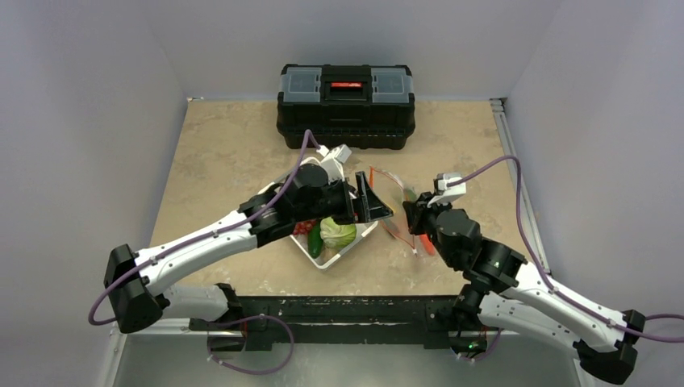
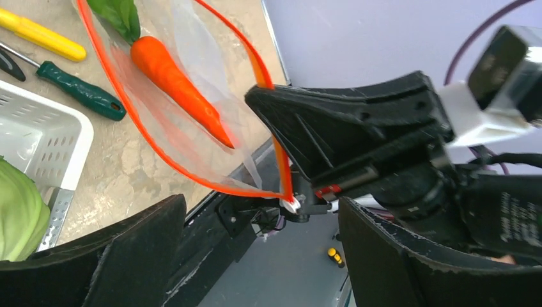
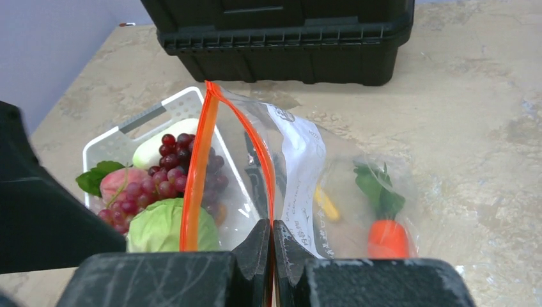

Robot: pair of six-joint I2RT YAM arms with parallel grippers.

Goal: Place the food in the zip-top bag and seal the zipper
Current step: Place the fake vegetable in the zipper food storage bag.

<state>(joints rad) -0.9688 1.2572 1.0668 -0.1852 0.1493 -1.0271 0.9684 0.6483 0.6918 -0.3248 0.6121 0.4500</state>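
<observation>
The bag's opening [image 2: 192, 102] will draw into a long, narrow loop when I pull it, because the orange-red zipper [image 2: 142, 136] hangs in a loose curve.
The clear zip-top bag [image 3: 300, 160] stands open beside the white basket, its orange-red zipper [image 3: 195, 173] forming a loop. The orange carrot [image 2: 172, 80] lies inside the bag; it also shows in the right wrist view [image 3: 387, 238]. My right gripper [image 3: 271, 240] is shut on one side of the zipper strip and holds the mouth up. My left gripper [image 2: 262, 203] is open and empty, its jaws just short of the bag's mouth corner. The cabbage [image 3: 160, 227], grapes [image 3: 172, 169], pink piece [image 3: 118, 182] and white oblong [image 3: 153, 147] lie in the basket. The cucumber [image 1: 315, 243] shows in the top view.
The white slotted basket [image 1: 348, 251] sits at table centre. A black toolbox [image 1: 346, 105] stands at the back. A yellow-handled screwdriver [image 2: 41, 35] and a green-handled screwdriver [image 2: 80, 93] lie under or beside the bag. The table's near edge runs well in front of the grippers.
</observation>
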